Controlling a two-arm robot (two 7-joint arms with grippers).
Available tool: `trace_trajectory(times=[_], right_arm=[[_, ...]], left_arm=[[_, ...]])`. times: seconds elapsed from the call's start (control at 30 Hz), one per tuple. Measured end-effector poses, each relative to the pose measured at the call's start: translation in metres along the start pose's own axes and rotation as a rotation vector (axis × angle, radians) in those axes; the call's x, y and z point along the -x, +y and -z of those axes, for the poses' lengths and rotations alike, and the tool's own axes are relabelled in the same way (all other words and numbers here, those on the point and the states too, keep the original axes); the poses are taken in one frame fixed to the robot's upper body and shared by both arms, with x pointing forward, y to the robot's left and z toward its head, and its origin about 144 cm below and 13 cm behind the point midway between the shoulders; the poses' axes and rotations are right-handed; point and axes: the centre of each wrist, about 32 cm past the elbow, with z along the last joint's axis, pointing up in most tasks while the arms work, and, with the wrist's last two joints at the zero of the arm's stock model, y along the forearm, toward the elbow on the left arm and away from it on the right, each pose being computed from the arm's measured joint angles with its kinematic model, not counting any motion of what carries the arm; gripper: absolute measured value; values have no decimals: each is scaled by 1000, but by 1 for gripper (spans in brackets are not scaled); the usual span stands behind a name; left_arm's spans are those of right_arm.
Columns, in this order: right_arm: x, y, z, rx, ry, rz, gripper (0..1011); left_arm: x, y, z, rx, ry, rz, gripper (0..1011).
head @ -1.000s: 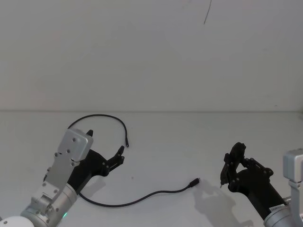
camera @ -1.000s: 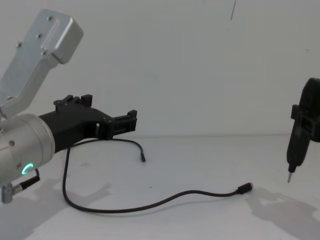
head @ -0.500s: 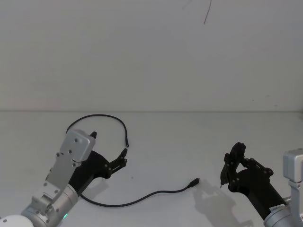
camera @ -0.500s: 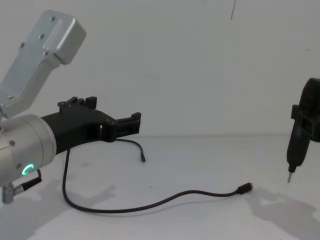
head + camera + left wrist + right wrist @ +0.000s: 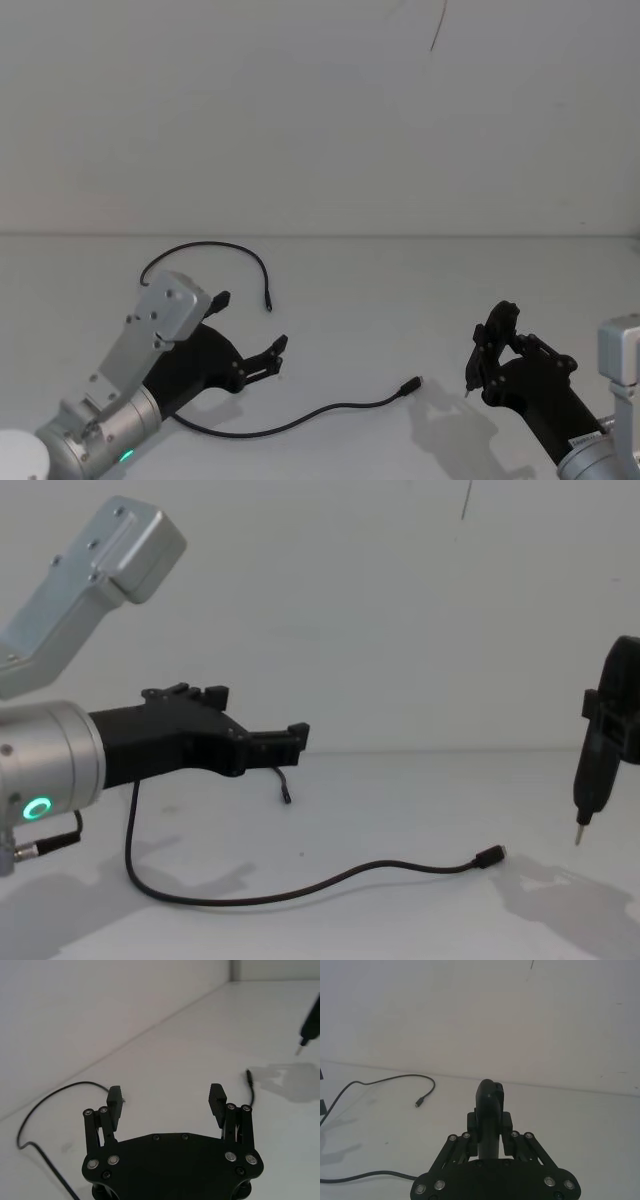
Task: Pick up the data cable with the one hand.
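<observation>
I can see that the data cable lies in broad, smooth curves [image 5: 320,885], so its plug end [image 5: 488,857] will stick out nearly level and sag only a little when I lift it.
The data cable [image 5: 250,434] is thin and black and lies loose on the white table, one half arcing behind my left arm. One plug [image 5: 411,384] rests mid-table and the other [image 5: 269,304] beyond my left gripper. My left gripper [image 5: 252,322], black and angular on a silver wrist with a green ring, hovers open above the table [image 5: 400,800], holding nothing. In the left wrist view the left gripper [image 5: 165,1095] has bare table between its pads, with cable [image 5: 50,1095] to one side. In the chest view the cable [image 5: 420,864] runs below it. My right gripper [image 5: 490,350] is shut on a pen-like tool [image 5: 590,780].
The white table meets a plain white wall [image 5: 320,120] behind. The pen-like tool's metal tip [image 5: 579,830] points down just right of the cable's mid-table plug [image 5: 491,856]. The right wrist view shows the tool [image 5: 490,1105] and the cable [image 5: 395,1079] beyond it.
My left gripper has moved to the right, toward the table's middle, and sits lower over the cable. It stayed open. The right arm and the cable have not moved.
</observation>
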Motion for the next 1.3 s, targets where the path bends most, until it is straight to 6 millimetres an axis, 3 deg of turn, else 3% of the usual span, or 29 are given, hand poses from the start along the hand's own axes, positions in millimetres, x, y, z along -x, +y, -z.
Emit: trace_trajectory(times=[0.4, 0.73, 1.3], right_arm=[[0, 0, 0, 0, 0, 0, 263], [0, 0, 0, 0, 0, 0, 263], [0, 0, 0, 0, 0, 0, 263]], left_arm=[[-30, -7, -20, -77, 2, 190, 1004], [-51, -26, -40, -170, 14, 320, 1004], [-66, -61, -52, -338, 38, 438, 1004]])
